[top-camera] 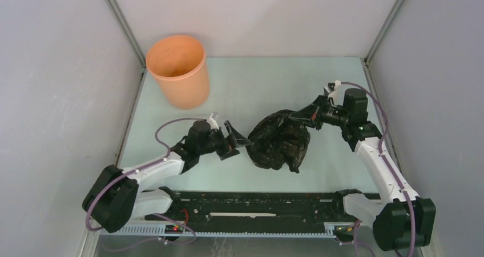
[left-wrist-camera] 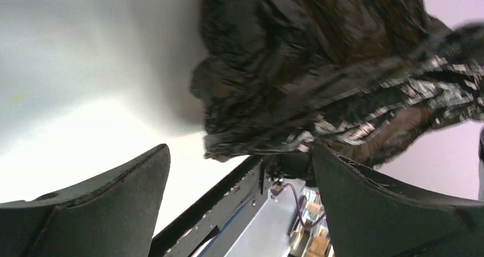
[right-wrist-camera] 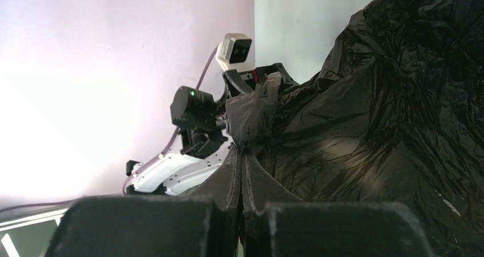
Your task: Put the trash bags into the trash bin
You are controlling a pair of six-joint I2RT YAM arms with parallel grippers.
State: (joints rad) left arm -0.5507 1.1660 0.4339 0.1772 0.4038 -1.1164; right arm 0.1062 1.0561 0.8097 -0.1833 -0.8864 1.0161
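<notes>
Loose folds (top-camera: 290,153) hang down limply from my right gripper, so the trash bag (top-camera: 278,140) will spread out into a sagging pouch when I lift it with both grippers.
The black glossy trash bag (top-camera: 279,140) sits crumpled in the middle of the table, its upper right corner drawn up. My right gripper (top-camera: 294,118) is shut on that corner; in the right wrist view the jaws (right-wrist-camera: 242,151) are pressed together with a fold of the bag (right-wrist-camera: 388,125) rising just above them. My left gripper (top-camera: 240,144) is open at the bag's left side, its tips close to the plastic. In the left wrist view the bag (left-wrist-camera: 319,68) hangs just beyond the spread jaws (left-wrist-camera: 240,148), with nothing between them. The orange trash bin (top-camera: 178,71) stands upright at the far left corner.
Grey walls close in the table on the left, back and right. A black rail (top-camera: 257,205) with the arm bases runs along the near edge. The left arm (right-wrist-camera: 194,114) shows behind the bag in the right wrist view.
</notes>
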